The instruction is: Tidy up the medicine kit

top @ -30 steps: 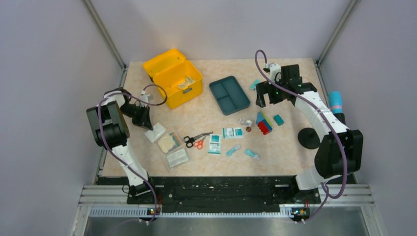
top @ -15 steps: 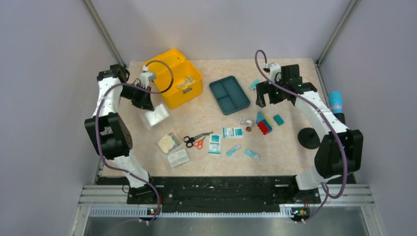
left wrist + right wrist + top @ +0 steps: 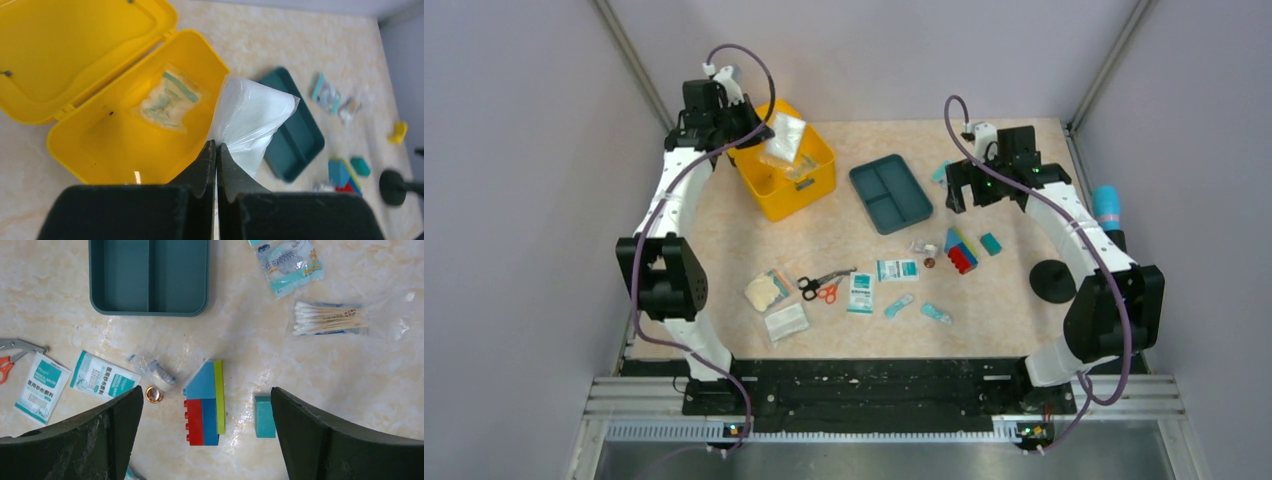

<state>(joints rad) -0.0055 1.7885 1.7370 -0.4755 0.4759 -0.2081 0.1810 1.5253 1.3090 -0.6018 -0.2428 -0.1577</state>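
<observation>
I keep lowering my left gripper and let go inside the kit's sides, because the white bag [image 3: 785,138] is over the open kit and there is room [image 3: 812,152] beside the clear packet.
The medicine kit [image 3: 796,198] is a bright yellow box with its lid open at the back left of the table. In the left wrist view the kit [image 3: 95,150] holds one clear packet [image 3: 167,100] with a green strip. My left gripper [image 3: 762,132] hangs above the kit, shut on the corner of a white plastic bag [image 3: 784,136]. The wrist view shows that gripper [image 3: 216,145] pinching the bag [image 3: 252,117] over the kit's right rim. My right gripper [image 3: 972,193] is open and holds nothing. It hovers [image 3: 205,392] above a stack of coloured blocks [image 3: 206,402].
A dark teal compartment tray [image 3: 890,192] lies right of the kit. Scissors [image 3: 824,285], sachets [image 3: 861,293] and a gauze packet [image 3: 765,291] lie across the near table. Cotton swabs [image 3: 330,317] and a teal block [image 3: 265,416] lie by the blocks. A black round stand [image 3: 1052,282] is at the right.
My left arm lifted the white bag off the left side of the table and carried it back and up over the open kit. The right arm hardly moved.
</observation>
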